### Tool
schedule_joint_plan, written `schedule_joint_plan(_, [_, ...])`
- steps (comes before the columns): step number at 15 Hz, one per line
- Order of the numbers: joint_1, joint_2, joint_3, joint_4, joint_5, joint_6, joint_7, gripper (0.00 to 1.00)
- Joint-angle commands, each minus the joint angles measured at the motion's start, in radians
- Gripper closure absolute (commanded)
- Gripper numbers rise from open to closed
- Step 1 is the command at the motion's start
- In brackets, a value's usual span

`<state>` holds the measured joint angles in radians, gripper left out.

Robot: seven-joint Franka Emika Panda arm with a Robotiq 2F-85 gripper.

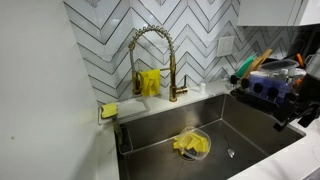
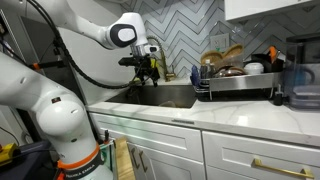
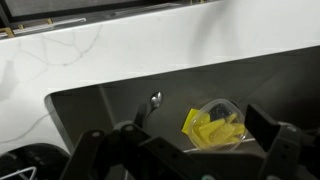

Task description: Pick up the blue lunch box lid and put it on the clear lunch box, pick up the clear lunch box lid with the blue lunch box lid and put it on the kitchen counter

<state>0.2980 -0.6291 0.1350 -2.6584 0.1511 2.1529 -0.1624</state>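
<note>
The robot's empty gripper hangs low over the sink [image 2: 172,97] and the blue lunch box lid [image 2: 195,76] is standing in the dish rack, so the robot should move up and reach the lid from above.
The clear lunch box [image 3: 215,125] lies in the steel sink [image 3: 100,115] with yellow pieces inside; an exterior view shows the clear lunch box [image 1: 192,143] on the basin floor. My gripper [image 3: 185,138] hangs open above it, with nothing between its fingers [image 3: 265,125]. In an exterior view the gripper [image 2: 146,62] is held over the sink by the white arm. The white kitchen counter [image 3: 100,50] borders the basin, and the kitchen counter [image 2: 200,120] also shows from the front. I cannot make out the blue lunch box lid in any view.
A gold spring faucet [image 1: 150,55] rises behind the sink, with yellow cloths [image 1: 150,82] beside it. A spoon [image 3: 155,100] lies in the basin. A dish rack [image 2: 240,82] full of dishes and utensils stands beside the sink. A sponge [image 1: 108,111] sits at the sink's corner.
</note>
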Motion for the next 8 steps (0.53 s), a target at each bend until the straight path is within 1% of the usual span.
schedule_joint_plan(1, [-0.001,0.005,0.0,0.005,-0.001,-0.002,0.002,0.0])
schedule_joint_plan(4, [-0.012,0.001,-0.015,0.005,-0.001,-0.002,-0.002,0.0])
schedule_joint_plan(8, [-0.012,0.001,-0.015,0.005,-0.001,-0.002,-0.002,0.0])
